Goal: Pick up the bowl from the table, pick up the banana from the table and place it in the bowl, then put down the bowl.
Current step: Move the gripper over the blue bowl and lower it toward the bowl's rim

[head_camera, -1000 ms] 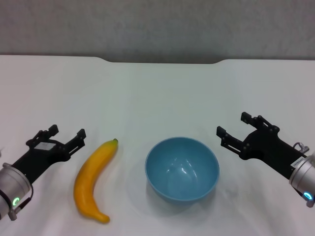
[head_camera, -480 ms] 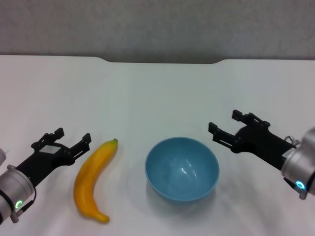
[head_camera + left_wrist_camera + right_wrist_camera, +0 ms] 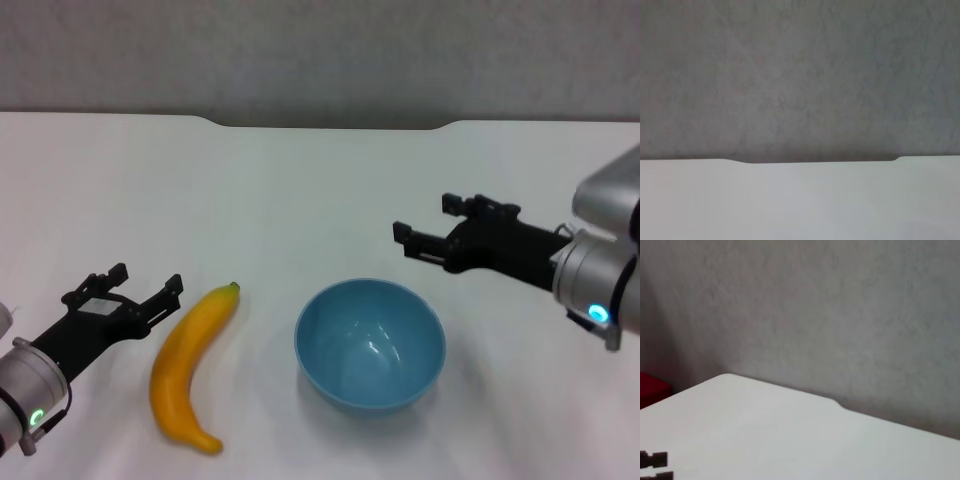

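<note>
My right gripper's open fingers are pointing past the bowl's far side [image 3: 388, 283]. I should swing them back, tilt them down and grab the rim [image 3: 433, 318] closest to that arm.
The light blue bowl [image 3: 370, 345] stands upright and empty on the white table [image 3: 300, 190], near the front middle. The yellow-orange banana [image 3: 188, 372] lies to its left, its dark stem tip pointing away from me. My left gripper [image 3: 148, 278] is open, held well above the table just left of the banana's stem end, not touching it. My right gripper [image 3: 424, 218] is open and empty, reaching in from the right, just beyond the bowl's far right rim. Neither wrist view shows the bowl or the banana.
The table's far edge has a shallow cut-out [image 3: 330, 125] before a grey wall. The left wrist view shows only table [image 3: 800, 200] and wall. The right wrist view shows a red object [image 3: 650, 387] beyond the table edge and small dark parts [image 3: 652, 465] low down.
My right gripper has swung left and away from me, from beside the bowl's right side to beyond its far right rim. My left gripper edged slightly toward the banana.
</note>
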{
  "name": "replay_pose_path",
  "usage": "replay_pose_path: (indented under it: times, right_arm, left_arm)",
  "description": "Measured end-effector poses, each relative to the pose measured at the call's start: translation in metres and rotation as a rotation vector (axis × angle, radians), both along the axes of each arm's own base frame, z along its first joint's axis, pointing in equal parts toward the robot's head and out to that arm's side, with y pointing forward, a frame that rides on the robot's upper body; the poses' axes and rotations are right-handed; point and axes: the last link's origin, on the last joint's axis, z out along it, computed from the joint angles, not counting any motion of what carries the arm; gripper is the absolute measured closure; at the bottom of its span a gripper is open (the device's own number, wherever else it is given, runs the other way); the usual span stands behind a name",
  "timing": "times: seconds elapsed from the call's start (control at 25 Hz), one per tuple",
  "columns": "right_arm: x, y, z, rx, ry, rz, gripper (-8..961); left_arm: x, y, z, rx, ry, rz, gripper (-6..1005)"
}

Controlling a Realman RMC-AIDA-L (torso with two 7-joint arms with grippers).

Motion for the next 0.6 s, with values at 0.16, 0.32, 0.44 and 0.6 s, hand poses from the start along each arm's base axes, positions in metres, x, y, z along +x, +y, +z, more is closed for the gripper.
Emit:
replay_pose_path:
  times: [0.16,0.32,0.44,0.6]
  right_arm:
    - [-0.015,0.007,0.019,-0.041,-0.058,-0.028,98]
    - [-0.032,0.018,0.032,-0.107,-0.110,-0.081,99]
    - [-0.034,0.027,0.041,-0.168,-0.121,-0.167,101]
    - [-0.033,0.041,0.049,-0.247,-0.137,-0.264,102]
  left_arm:
    - [0.000,0.001,0.000,0.000,0.006,0.002,123]
    - [0.000,0.002,0.000,0.004,0.004,0.005,123]
    - [0.001,0.003,0.000,0.001,0.007,-0.001,123]
    - [0.002,0.004,0.000,0.003,0.005,-0.003,123]
